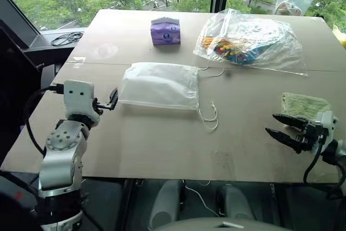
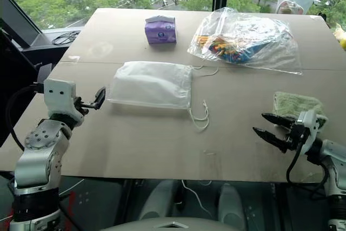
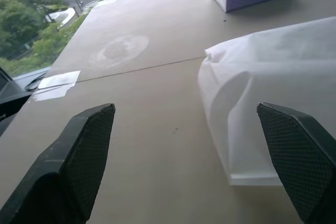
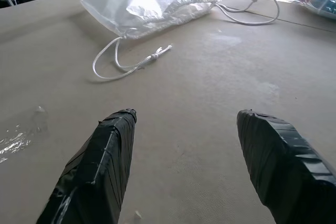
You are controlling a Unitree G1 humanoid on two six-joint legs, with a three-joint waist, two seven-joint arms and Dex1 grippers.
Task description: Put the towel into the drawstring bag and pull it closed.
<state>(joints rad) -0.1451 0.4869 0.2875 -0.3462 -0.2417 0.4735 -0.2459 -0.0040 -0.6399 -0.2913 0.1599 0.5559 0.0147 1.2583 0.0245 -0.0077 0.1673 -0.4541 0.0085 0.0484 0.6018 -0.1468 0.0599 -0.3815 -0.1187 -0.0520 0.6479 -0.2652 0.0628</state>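
The bag's opening is away from my left gripper, which hovers at the drawstring bag's closed end (image 1: 125,88). My left gripper should move across, pinch the fabric (image 1: 190,86) by the corded opening and lift.
The drawstring bag (image 1: 159,86) lies flat in the middle of the table, a translucent white pouch with its gathered mouth and thin white cords (image 1: 208,114) on its right side. A folded green towel (image 1: 304,105) rests near the table's right edge. My left gripper (image 1: 112,100) hovers level just off the bag's closed left end, open and empty; the left wrist view shows that end of the bag (image 3: 262,103) between its fingers (image 3: 84,150). My right gripper (image 1: 281,126) is open and empty just in front of the towel, pointing toward the bag (image 4: 147,1).
A small purple box (image 1: 165,31) stands at the back centre. A large clear plastic bag (image 1: 251,39) with colourful contents lies at the back right. A black cable coil (image 1: 66,38) sits off the table's far left corner. Bare tabletop (image 1: 162,144) stretches along the front edge.
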